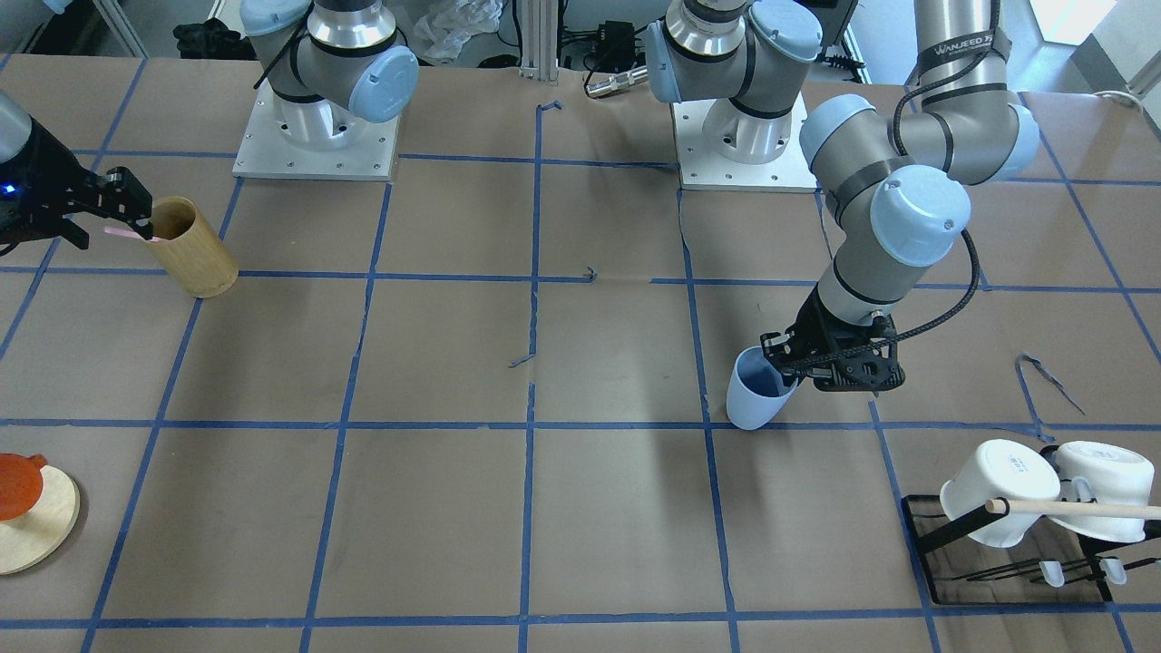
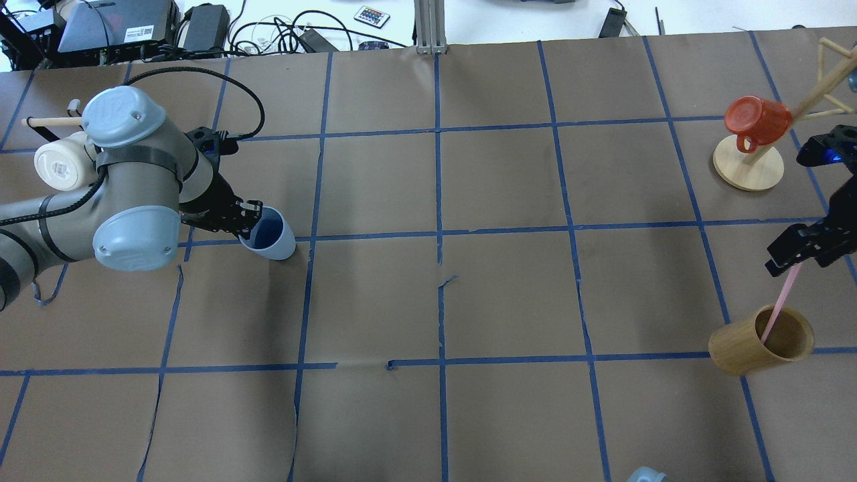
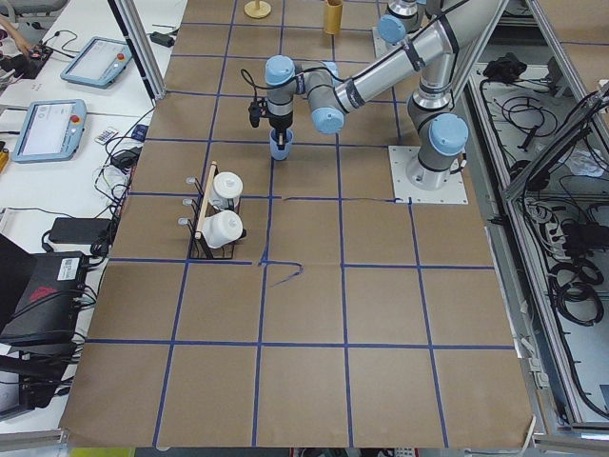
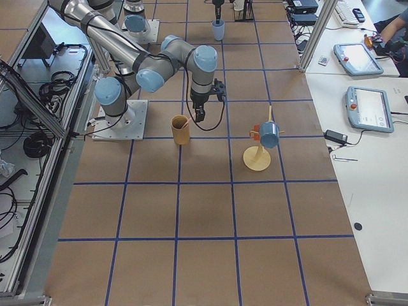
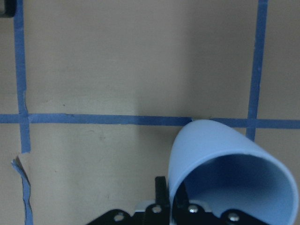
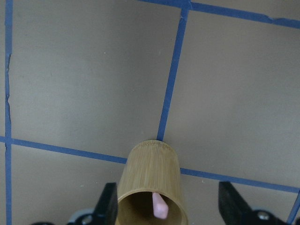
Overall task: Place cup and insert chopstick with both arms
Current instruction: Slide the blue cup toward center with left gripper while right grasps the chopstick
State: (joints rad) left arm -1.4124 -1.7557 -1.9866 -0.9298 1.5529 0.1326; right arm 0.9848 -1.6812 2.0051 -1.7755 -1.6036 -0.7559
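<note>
The pink chopstick (image 1: 129,233) is thinner than the cylinder's opening (image 1: 173,219), so it will slide out freely when I lift it, and the cylinder will stay standing.
My left gripper (image 2: 251,224) is shut on the rim of the light blue cup (image 2: 271,235), one finger inside it. The cup is tilted, with its base low over the table; it also shows in the front view (image 1: 755,394) and the left wrist view (image 5: 220,159). My right gripper (image 2: 793,261) is open just above the tan bamboo cylinder (image 2: 746,348). The pink chopstick (image 2: 776,308) leans in the cylinder, its top between the spread fingers (image 6: 108,201). The stick's tip (image 6: 159,206) shows inside the cylinder's mouth.
A black rack with two white mugs (image 1: 998,490) and a wooden rod (image 1: 1070,510) stands behind the left arm. A wooden mug tree (image 2: 748,167) with a red mug (image 2: 756,120) stands beyond the right gripper. Blue tape lines grid the brown table.
</note>
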